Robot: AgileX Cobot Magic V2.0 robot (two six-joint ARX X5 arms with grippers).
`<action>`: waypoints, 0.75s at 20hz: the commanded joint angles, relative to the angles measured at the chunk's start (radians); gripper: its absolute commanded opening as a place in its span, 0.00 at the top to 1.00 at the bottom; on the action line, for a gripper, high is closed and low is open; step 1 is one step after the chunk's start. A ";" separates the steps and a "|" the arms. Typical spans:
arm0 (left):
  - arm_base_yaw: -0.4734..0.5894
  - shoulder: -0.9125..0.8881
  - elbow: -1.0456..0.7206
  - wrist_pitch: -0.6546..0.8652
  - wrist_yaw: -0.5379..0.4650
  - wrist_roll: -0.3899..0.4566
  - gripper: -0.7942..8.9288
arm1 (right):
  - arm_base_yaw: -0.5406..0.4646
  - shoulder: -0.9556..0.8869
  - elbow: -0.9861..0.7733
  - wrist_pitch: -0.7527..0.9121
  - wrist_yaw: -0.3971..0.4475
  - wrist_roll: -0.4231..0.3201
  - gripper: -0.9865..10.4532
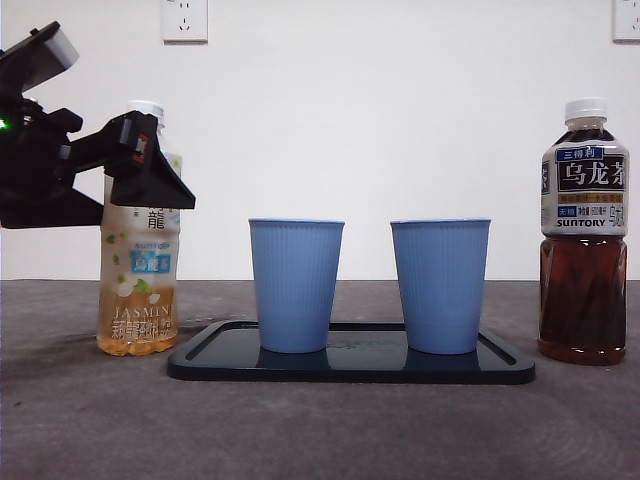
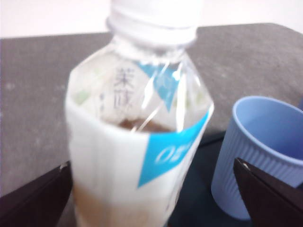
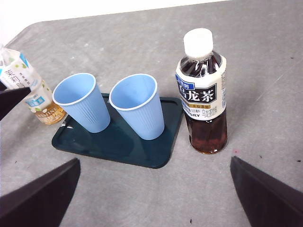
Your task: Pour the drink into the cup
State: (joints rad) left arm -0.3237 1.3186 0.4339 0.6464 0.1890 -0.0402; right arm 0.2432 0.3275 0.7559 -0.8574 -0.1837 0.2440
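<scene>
The tea inside [image 1: 137, 328] should stay in when I tilt the jasmine tea bottle, because the white cap [image 1: 146, 109] closes the bottle's neck.
A jasmine tea bottle [image 1: 140, 270] with a white cap stands left of the dark tray [image 1: 500, 365]. My left gripper [image 1: 150, 170] comes in from the left at the bottle's upper part. In the left wrist view the bottle [image 2: 137, 142] stands between the jaws of the left gripper [image 2: 149, 165], which are wide open. Two blue cups [image 1: 295, 285] [image 1: 440, 285] stand upright on the tray. A dark oolong tea bottle [image 1: 584, 230] stands right of the tray. My right gripper [image 3: 155, 160] is open and empty, high above the table near the oolong bottle [image 3: 202, 94].
A white wall with outlets [image 1: 184, 18] stands behind the grey table. The nearer cup [image 2: 260, 156] stands close beside the jasmine bottle. The left gripper's jaw shows at the edge of the right wrist view [image 3: 9, 101].
</scene>
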 commanded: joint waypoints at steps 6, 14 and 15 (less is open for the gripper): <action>-0.003 0.106 0.001 0.134 -0.010 0.064 0.51 | 0.005 0.002 0.011 0.003 0.001 0.006 0.47; -0.002 0.132 0.006 0.162 -0.013 0.092 0.70 | 0.005 0.002 0.011 0.003 0.001 0.006 0.47; -0.002 0.118 0.010 0.160 -0.013 0.091 0.70 | 0.005 0.002 0.011 0.003 0.001 0.006 0.47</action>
State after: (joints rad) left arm -0.3210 1.4296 0.4339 0.8043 0.1627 0.0410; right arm 0.2432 0.3275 0.7559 -0.8574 -0.1833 0.2436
